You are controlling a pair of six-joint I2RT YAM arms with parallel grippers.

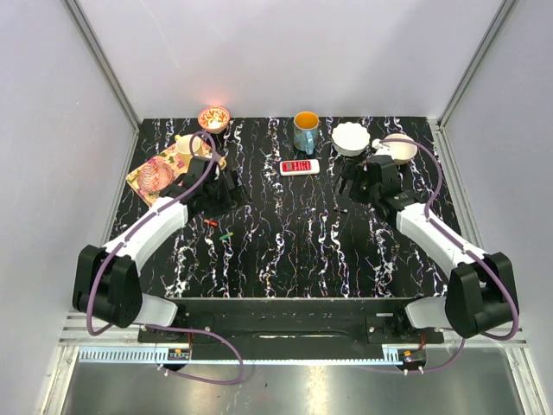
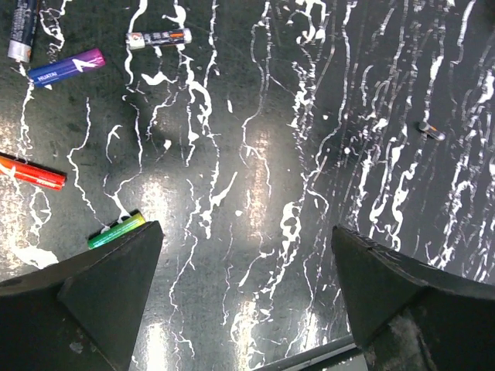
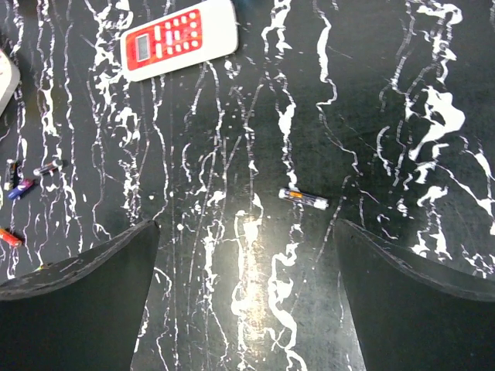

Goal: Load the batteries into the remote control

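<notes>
My open right gripper has clear table (image 1: 329, 180) between it and the remote control's white end (image 1: 314, 167), so I should move toward that end next until my fingers close there.
The remote control (image 1: 300, 167) lies red button side up at the back middle of the table; it also shows in the right wrist view (image 3: 179, 39). A reddish battery (image 1: 210, 222) and a greenish battery (image 1: 226, 233) lie left of centre. In the left wrist view the reddish battery (image 2: 31, 173) and the greenish battery (image 2: 116, 230) lie left of my open, empty left gripper (image 2: 247, 263), the greenish one at its left fingertip. My left gripper (image 1: 230, 188) hovers just behind them. My right gripper (image 1: 350, 183) is open and empty (image 3: 246, 263) above bare table.
Spare batteries lie about: a purple one (image 2: 67, 67), a black and white one (image 2: 158, 38), another near the right gripper (image 3: 303, 199). An orange and blue cup (image 1: 305, 131), white bowls (image 1: 351, 138), a snack bowl (image 1: 213, 118) and a patterned tray (image 1: 160, 170) line the back.
</notes>
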